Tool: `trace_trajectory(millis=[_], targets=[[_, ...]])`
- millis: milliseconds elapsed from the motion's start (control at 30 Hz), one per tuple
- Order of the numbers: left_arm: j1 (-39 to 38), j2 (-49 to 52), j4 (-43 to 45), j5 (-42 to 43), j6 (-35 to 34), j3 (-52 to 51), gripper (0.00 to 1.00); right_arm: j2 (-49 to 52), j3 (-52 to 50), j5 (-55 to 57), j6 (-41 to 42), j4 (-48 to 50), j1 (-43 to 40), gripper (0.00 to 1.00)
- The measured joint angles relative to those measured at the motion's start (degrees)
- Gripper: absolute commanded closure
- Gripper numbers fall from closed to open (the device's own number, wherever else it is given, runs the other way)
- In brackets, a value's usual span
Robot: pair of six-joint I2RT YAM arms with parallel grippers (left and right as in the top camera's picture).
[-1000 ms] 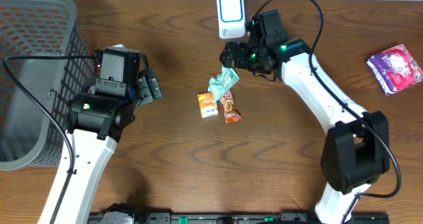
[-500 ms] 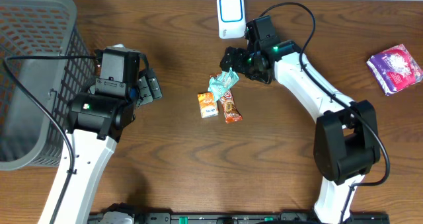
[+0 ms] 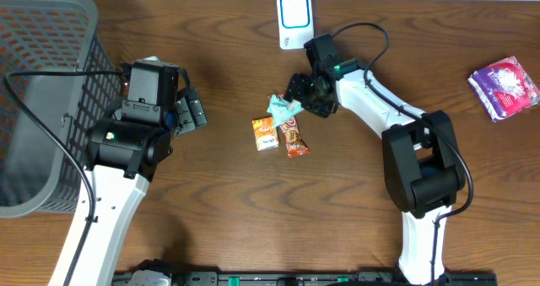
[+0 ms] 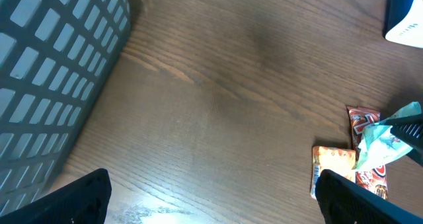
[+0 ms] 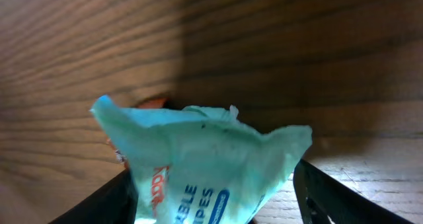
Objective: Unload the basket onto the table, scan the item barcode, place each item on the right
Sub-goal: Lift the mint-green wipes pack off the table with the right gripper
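I should set the teal packet (image 3: 284, 110) on the clear wood (image 3: 336, 130) with my right gripper before regripping for scanning, as it lies over the snack bar and orange packet.
A teal wipes packet (image 3: 283, 106) lies on the wooden table below the white scanner (image 3: 294, 18) with its blue window. My right gripper (image 3: 297, 100) is down at the packet's right end. In the right wrist view the packet (image 5: 205, 158) fills most of the gap of the right gripper (image 5: 213, 197), with the black fingers still closing on it. My left gripper (image 3: 191, 110) hovers open well to the left, nothing between its fingers (image 4: 86, 197). The left wrist view shows the teal packet (image 4: 380, 141) at its right edge. No barcode is visible.
An orange packet (image 3: 265, 133) and a red-brown snack bar (image 3: 293, 138) lie just below the teal packet, touching it. A grey mesh basket (image 3: 42, 92) fills the left side. A purple packet (image 3: 504, 85) lies at the far right.
The right arm moved left and down onto the teal packet, and its jaws narrowed around it. The left arm has not moved.
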Motion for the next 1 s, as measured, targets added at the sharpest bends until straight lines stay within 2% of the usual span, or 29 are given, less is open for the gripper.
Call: trace_trajectory(millis=[133,167,333,500,767,1000], targets=[[0.0,0.0,0.0,0.0,0.0,0.0,0.02,0.0,0.0,0.0,0.6,0.2,0.1,0.77],[0.0,0.0,0.0,0.0,0.0,0.0,0.02,0.0,0.0,0.0,0.6,0.3,0.1,0.82],[0.0,0.0,0.0,0.0,0.0,0.0,0.02,0.0,0.0,0.0,0.0,0.2,0.2,0.85],[0.0,0.0,0.0,0.0,0.0,0.0,0.02,-0.5,0.0,-0.1,-2.7,-1.8,-0.4,0.98],[0.0,0.0,0.0,0.0,0.0,0.0,0.02,-7.1,0.0,1.4,-11.7,-10.5,-3.7,0.99],[0.0,0.0,0.0,0.0,0.0,0.0,0.02,-11.9,0.0,12.3,-15.3,-16.0,-3.9,0.99]])
